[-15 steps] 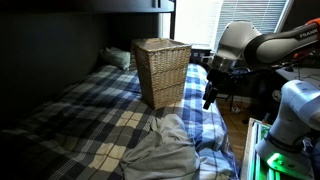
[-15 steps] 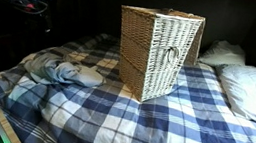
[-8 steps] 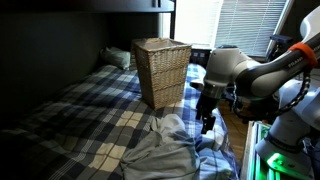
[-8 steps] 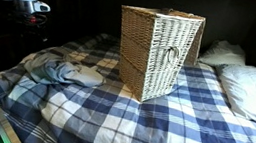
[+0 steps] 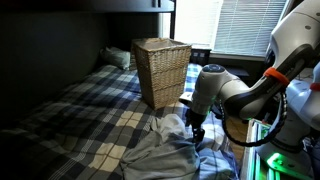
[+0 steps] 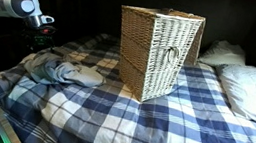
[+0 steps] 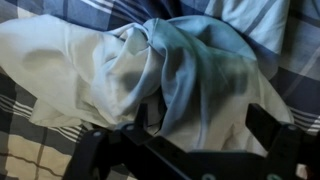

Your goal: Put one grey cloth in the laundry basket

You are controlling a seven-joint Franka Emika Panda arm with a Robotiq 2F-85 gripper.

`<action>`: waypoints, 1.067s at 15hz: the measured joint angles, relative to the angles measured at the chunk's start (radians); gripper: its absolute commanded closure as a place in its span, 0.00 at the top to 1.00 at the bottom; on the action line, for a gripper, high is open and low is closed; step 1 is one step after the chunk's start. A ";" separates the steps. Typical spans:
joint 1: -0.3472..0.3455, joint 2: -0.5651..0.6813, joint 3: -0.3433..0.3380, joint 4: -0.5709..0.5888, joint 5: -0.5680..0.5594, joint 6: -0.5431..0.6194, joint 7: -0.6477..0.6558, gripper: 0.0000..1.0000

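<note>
The blue-grey cloth point(image 7: 188, 75) rests loosely on top of the paler cloth point(image 7: 75, 58). I expect the blue-grey cloth to come away alone and hang long as I lift it.
A heap of grey cloths point(image 5: 165, 150) lies crumpled on the plaid bed, also seen in an exterior view point(image 6: 59, 70). In the wrist view a blue-grey cloth point(image 7: 205, 75) lies bunched over a paler cloth point(image 7: 70, 75). The wicker laundry basket point(image 5: 160, 70) stands upright on the bed beyond the heap; it also shows in an exterior view point(image 6: 159, 51). My gripper point(image 5: 196, 130) hangs just above the heap's near edge. It is open, its two dark fingers point(image 7: 190, 125) spread on either side of the blue-grey cloth, holding nothing.
The blue plaid blanket point(image 6: 151, 120) covers the bed. White pillows point(image 6: 252, 89) lie at the head end beyond the basket. The bed's edge and lit equipment point(image 5: 285, 150) are close beside the arm. A window with blinds point(image 5: 245, 25) is behind.
The arm has swung down from beside the basket to the cloth heap, and the gripper now hovers right over it.
</note>
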 measured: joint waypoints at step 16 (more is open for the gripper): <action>-0.013 0.389 0.033 0.178 -0.158 0.088 -0.039 0.27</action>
